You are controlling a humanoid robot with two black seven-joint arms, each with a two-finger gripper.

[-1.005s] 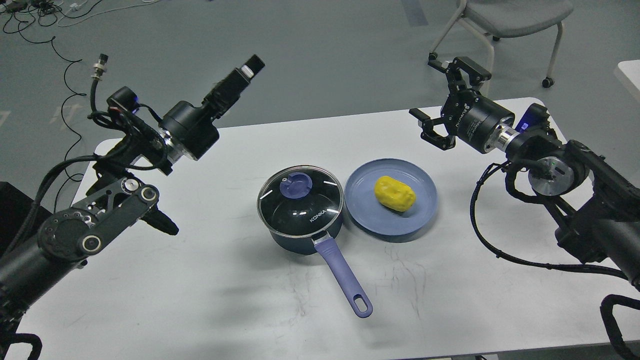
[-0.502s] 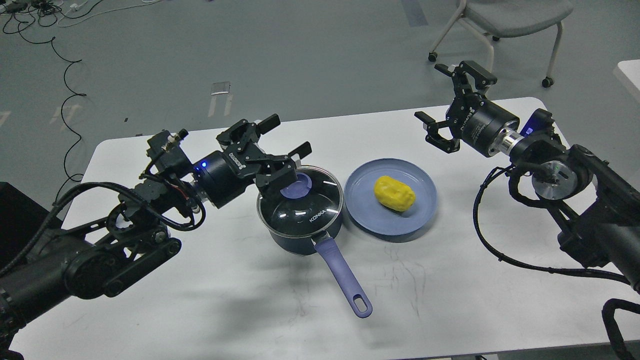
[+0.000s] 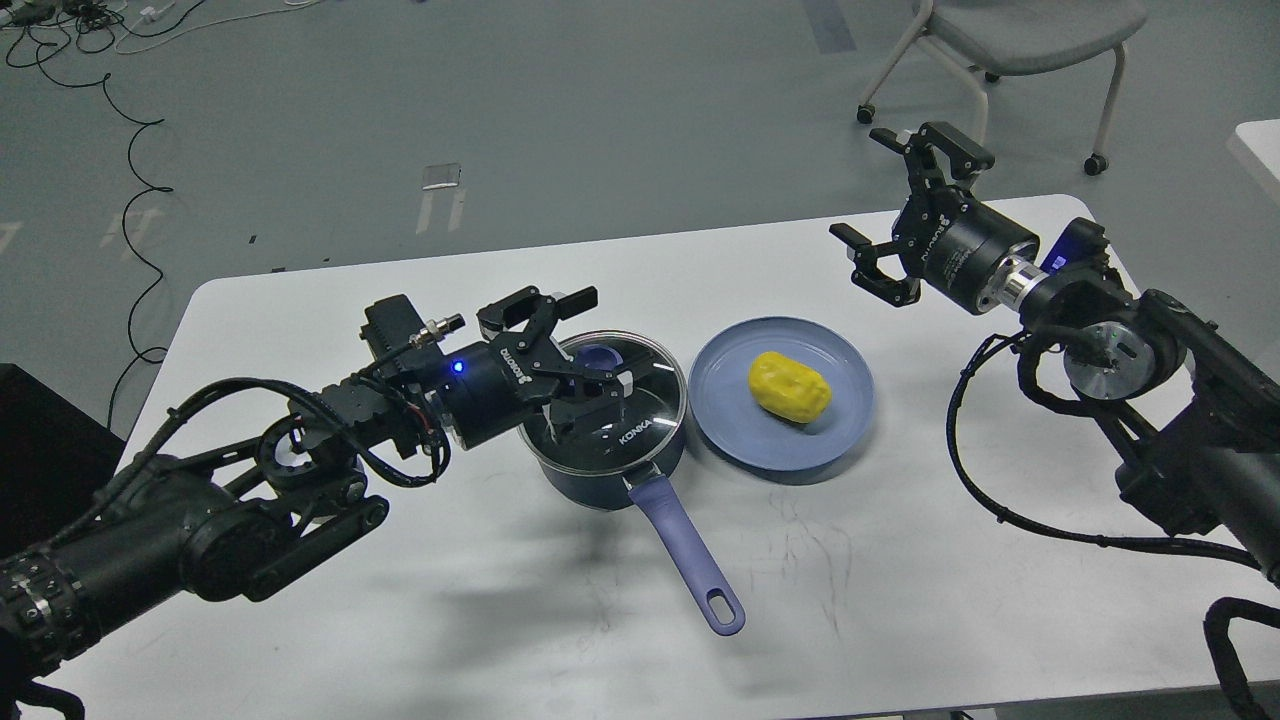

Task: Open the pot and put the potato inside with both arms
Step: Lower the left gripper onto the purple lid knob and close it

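I expect the dark blue pot [image 3: 590, 487] to be empty when I lift the lid, because only plain darkness shows through the glass lid [image 3: 654, 406].
The dark blue pot [image 3: 600, 480] stands at the table's middle with its glass "KONKA" lid [image 3: 645, 415] on and its purple handle [image 3: 690, 560] pointing toward me. My left gripper [image 3: 590, 345] is open, its fingers either side of the lid's purple knob [image 3: 597, 354], which is partly hidden. The yellow potato [image 3: 790, 386] lies on the round blue plate [image 3: 730, 420] right of the pot. My right gripper [image 3: 900, 215] is open and empty, raised above the table's far right, behind the plate.
The white table [image 3: 900, 560] has its far edge just behind my right gripper. A grey chair [image 3: 1010, 40] stands on the floor beyond the table. Cables [image 3: 130, 150] lie on the floor at the far left.
My left arm has swung down from high at the left to the pot, and its open gripper has come down around the lid knob. My right gripper has barely moved.
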